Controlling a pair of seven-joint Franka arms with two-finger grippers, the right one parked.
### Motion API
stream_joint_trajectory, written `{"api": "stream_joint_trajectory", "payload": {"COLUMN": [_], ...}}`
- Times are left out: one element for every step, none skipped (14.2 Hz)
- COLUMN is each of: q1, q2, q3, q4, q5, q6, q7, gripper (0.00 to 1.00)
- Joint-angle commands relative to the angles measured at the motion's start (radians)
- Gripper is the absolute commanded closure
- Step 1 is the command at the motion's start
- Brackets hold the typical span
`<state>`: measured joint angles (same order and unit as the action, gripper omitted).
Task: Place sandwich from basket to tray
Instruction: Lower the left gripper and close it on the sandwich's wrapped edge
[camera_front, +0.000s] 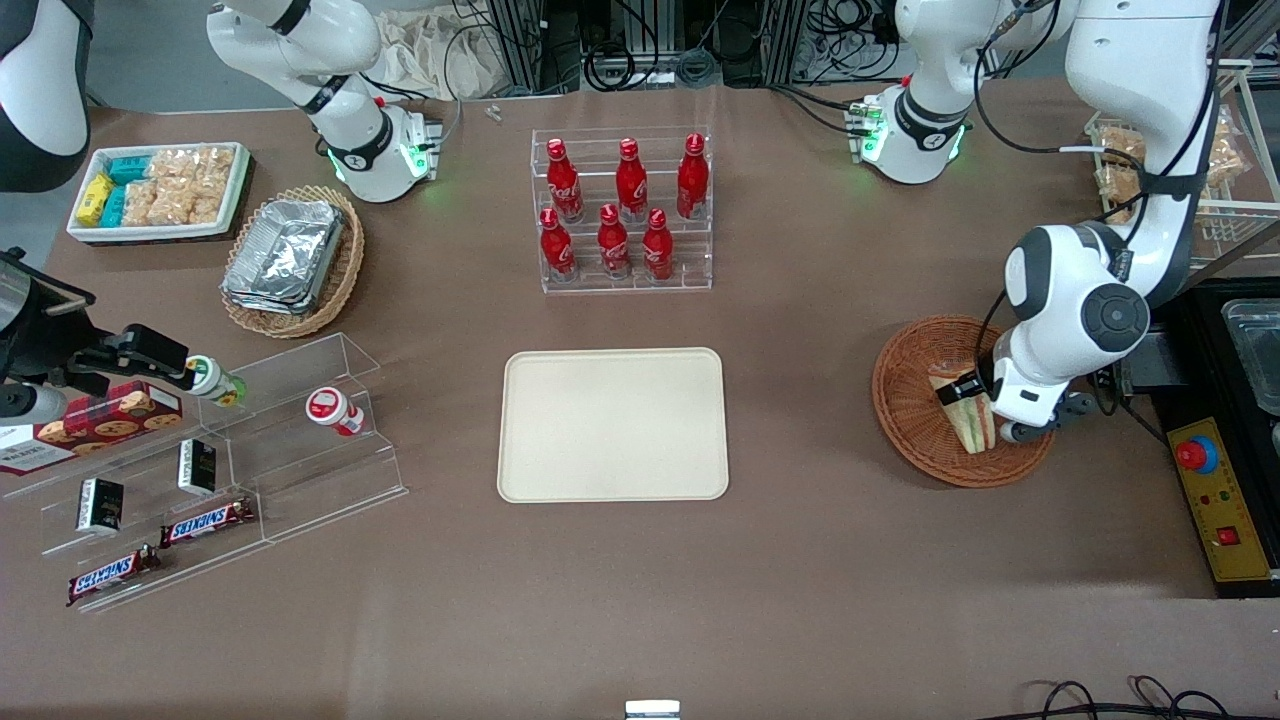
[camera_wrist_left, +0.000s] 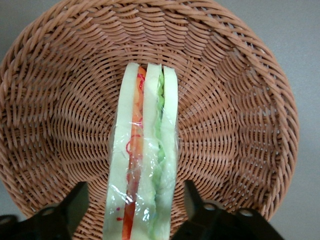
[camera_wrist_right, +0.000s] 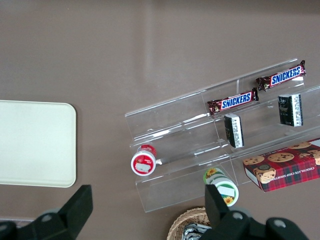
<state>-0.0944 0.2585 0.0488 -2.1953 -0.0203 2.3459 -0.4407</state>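
Clear wrap (camera_wrist_left: 144, 195) goes all around the bread layers. The sandwich (camera_front: 969, 422) will therefore squeeze narrow at my left gripper when I lift it, but it will keep its filling inside.
The sandwich (camera_front: 972, 425), a wrapped wedge of white bread with green and red-orange filling, stands on edge in the round reddish-brown wicker basket (camera_front: 900, 400) toward the working arm's end of the table. My left gripper (camera_front: 975, 400) is lowered into the basket, open, with one finger on each side of the sandwich and a small gap on both sides. The left wrist view shows the sandwich (camera_wrist_left: 145, 160) between the fingers (camera_wrist_left: 75, 200) of the gripper (camera_wrist_left: 137, 192), over the basket weave (camera_wrist_left: 240, 125). The cream-beige tray (camera_front: 612, 425) lies empty at the table's middle and also shows in the right wrist view (camera_wrist_right: 35, 142).
A clear rack of red bottles (camera_front: 622, 210) stands farther from the camera than the tray. A clear stepped shelf (camera_front: 230, 450) with snack bars, a tan oval basket of foil containers (camera_front: 290, 260) and a white snack tray (camera_front: 160, 190) lie toward the parked arm's end. A yellow control box (camera_front: 1215, 495) sits beside the basket.
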Motion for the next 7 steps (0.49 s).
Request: {"api": "stream_joint_trajectory", "payload": {"q1": [0.001,0.001,-0.001,-0.001,-0.001,-0.001,-0.002], "q2": [-0.007,-0.015,-0.028,-0.044,-0.060,-0.073,-0.079], "q3": [-0.003,-0.004,-0.004,-0.004,-0.004,-0.006,-0.006], "q4": [0.006,0.009,0.018,0.040,0.077,0.124,0.182], "q5": [-0.012,-0.012,-0.012,-0.012,-0.010,-0.009,-0.009], "q6": [-0.003,-0.016,-0.046,-0.098,-0.172,-0.257,-0.345], "q7": [-0.039,-0.042,-0.047,-0.050,-0.049,-0.049,-0.049], "gripper": [0.64,0.77,0.88,0.94,0.97,0.99,0.99]}}
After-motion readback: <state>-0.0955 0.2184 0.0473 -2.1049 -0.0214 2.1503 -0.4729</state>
